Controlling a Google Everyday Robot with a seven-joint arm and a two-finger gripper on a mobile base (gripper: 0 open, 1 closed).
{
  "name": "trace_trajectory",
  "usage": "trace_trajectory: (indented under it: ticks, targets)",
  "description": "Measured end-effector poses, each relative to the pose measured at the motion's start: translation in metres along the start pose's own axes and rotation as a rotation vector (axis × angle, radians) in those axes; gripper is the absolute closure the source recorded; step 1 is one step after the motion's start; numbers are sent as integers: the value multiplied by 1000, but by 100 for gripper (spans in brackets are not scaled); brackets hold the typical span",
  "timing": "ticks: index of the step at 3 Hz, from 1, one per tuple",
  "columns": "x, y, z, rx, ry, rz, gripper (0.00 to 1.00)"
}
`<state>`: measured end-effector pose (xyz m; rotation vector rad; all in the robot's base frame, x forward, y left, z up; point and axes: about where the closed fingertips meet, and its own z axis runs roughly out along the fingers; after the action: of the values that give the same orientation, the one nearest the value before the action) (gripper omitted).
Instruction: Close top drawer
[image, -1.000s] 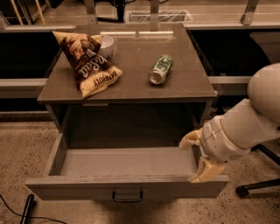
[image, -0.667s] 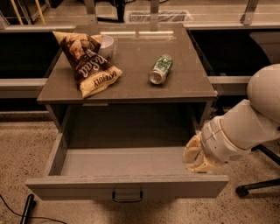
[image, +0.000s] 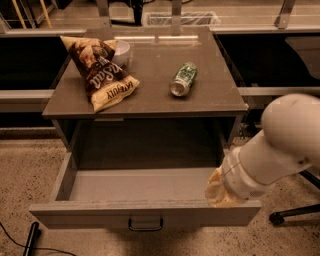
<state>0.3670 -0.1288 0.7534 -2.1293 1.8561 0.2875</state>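
The robot's gripper is hanging just inside the top drawer's front panel (image: 203, 206), so it should back out of the way, go down in front and push the panel's outer side (image: 208, 218) to shut the drawer.
The top drawer (image: 145, 214) is pulled far out of the grey cabinet; it is wide, deep and empty, with a flat grey front panel and a small dark bail handle (image: 145, 224) at its centre. My gripper (image: 220, 192) is at the drawer's front right corner, just inside and over the front panel. Only its tan end shows, below the white wrist (image: 255, 170). The other drawers are out of view.
On the cabinet top (image: 150, 95) lie a brown chip bag (image: 102, 72), a white bowl (image: 121, 50) behind it and a green can (image: 183, 79) on its side. A chair base (image: 292, 212) stands at the right. A dark cable (image: 30, 240) lies on the speckled floor at the left.
My gripper has moved left and forward along the drawer's right side, down to the front right corner. The drawer has not visibly moved.
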Motion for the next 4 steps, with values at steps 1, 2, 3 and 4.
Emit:
trace_trajectory:
  ticks: [1,2,3,4]
  targets:
    - [21,22,49,-2,99,16,100]
    - [34,34,77,11,114,9,82]
    - [35,34,80,20,116,8,59]
    - [35,34,80,20,116,8,34]
